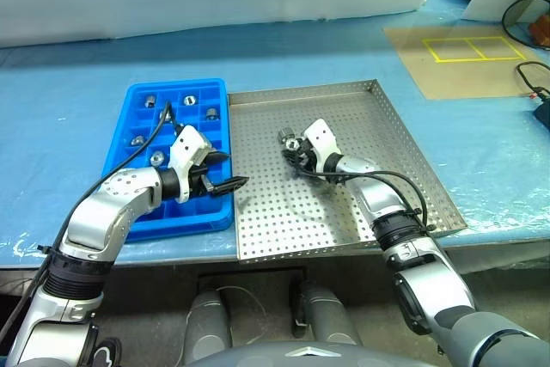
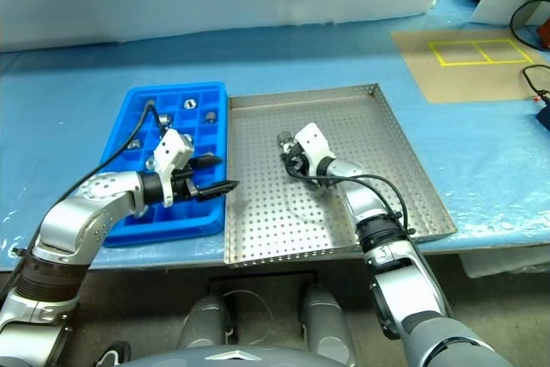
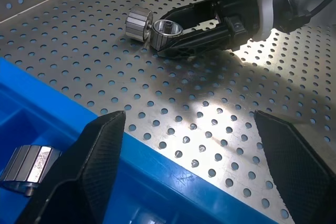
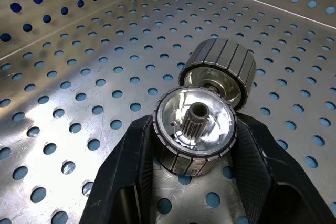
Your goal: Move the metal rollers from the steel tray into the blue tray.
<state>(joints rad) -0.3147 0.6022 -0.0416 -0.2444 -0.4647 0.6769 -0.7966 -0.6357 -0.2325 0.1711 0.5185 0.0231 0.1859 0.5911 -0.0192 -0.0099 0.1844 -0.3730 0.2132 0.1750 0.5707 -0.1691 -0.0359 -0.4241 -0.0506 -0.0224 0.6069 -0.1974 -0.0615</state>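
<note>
Another roller is up against the roller in my right gripper (image 1: 293, 144). I should raise the held roller and move my left gripper over to push the other roller (image 1: 285, 134) off.
The steel tray (image 1: 412, 156) lies in the middle of the table, and the blue tray (image 1: 137, 96) adjoins its left side. My right gripper (image 1: 293, 147) reaches low into the steel tray's far half and is shut on one metal roller (image 4: 194, 129), held upright between the fingers. A second roller (image 4: 218, 72) lies just beyond, touching or nearly touching the held one. Several rollers (image 1: 189, 100) sit in the blue tray's compartments. Over the blue tray's right edge my left gripper (image 1: 225, 171) hangs open with nothing in it.
A blue sheet covers the table. At the back right lies a brown mat with yellow taped squares (image 1: 477, 47), and black cables (image 1: 528, 75) run along the right edge. The steel tray's near rim lies close to the table's front edge.
</note>
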